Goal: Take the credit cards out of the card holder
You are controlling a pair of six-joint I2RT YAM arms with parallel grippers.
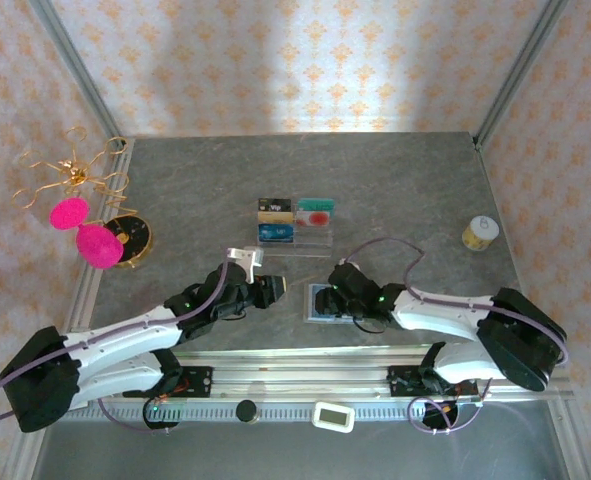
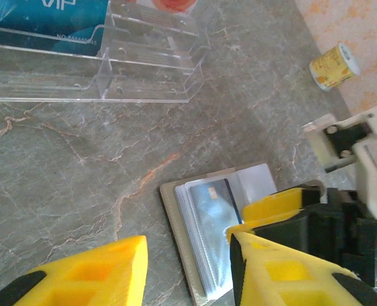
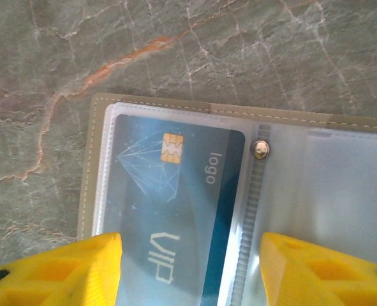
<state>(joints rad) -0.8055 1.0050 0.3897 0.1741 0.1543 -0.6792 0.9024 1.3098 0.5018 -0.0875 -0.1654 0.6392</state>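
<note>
My left gripper is separated by a gap from the card [image 1: 320, 298] holder's edge [image 1: 307, 303], so my right gripper should pull the holder closer before my left gripper reaches the card.
The card holder [image 1: 317, 302] lies open and flat on the grey table, olive rim [image 3: 88, 166] round clear sleeves. A blue credit card [image 3: 175, 191] with a gold chip and "VIP" sits inside the top sleeve, also visible in the left wrist view [image 2: 217, 207]. My right gripper [image 3: 191, 271] is open just above it, one yellow finger on each side of the card. My left gripper [image 2: 188, 274] is open with nothing in it, high over the table at the holder's left edge [image 2: 178, 236]. From above, the left gripper [image 1: 273, 290] and right gripper [image 1: 343, 296] face each other across the holder.
A clear acrylic tray [image 1: 295, 222] with cards in its compartments stands behind the holder; its front wall [image 2: 111, 83] is close ahead of the left gripper. A small yellow jar [image 1: 481, 233] is at the right. Pink pompoms [image 1: 87, 232] and a gold wire ornament stand at the left.
</note>
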